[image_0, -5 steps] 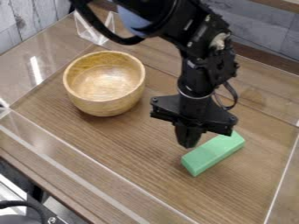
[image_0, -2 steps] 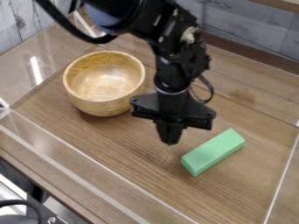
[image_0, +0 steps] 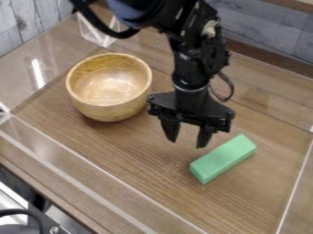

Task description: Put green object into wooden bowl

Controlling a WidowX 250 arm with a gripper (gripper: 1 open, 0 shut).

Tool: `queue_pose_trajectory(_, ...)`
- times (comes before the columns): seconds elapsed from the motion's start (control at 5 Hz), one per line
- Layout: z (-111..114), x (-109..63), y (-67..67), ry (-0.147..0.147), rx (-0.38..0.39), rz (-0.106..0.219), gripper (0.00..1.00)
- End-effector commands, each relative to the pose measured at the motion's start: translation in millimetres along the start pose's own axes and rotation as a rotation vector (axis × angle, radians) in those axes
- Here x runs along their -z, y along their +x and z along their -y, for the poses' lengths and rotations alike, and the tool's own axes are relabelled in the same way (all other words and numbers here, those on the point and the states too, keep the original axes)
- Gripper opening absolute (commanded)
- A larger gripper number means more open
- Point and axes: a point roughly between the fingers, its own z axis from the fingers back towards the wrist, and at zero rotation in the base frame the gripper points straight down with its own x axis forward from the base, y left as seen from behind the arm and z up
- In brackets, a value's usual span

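Observation:
The green object is beside my gripper's fingers, which are only partly open, so I should open them wider and move over the bar's middle (image_0: 222,159) before closing.
The green object (image_0: 222,158), a mint-green bar, lies flat on the wooden table at the lower right. My gripper (image_0: 188,134) points straight down just above and to the left of it, with its two dark fingers spread open and nothing between them. It does not touch the block. The wooden bowl (image_0: 110,86), round and light tan, stands upright and empty to the left of the gripper.
A clear acrylic wall (image_0: 146,187) runs around the table (image_0: 110,155), with a raised panel along the near and right edges. The black arm (image_0: 184,37) reaches in from the top of the view.
The gripper's fingers, shut in the earlier frames, now stand spread open. The hand shifted slightly left, away from the block. The block and the bowl have not moved.

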Motion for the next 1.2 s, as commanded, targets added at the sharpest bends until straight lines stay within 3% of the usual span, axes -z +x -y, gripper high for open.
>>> queue_pose_trajectory(0.0, 2.1, -5.9, 15.0, -0.016, -0.007, 0.039, 0.0)
queue_pose_trajectory(0.4, 11.6, -2.8, 27.6, -0.008, -0.107, 0.041, 0.0)
queue_pose_trajectory(1.0, -1.2, -4.4, 40.6, 0.0, -0.193, 0.012, 0.0)
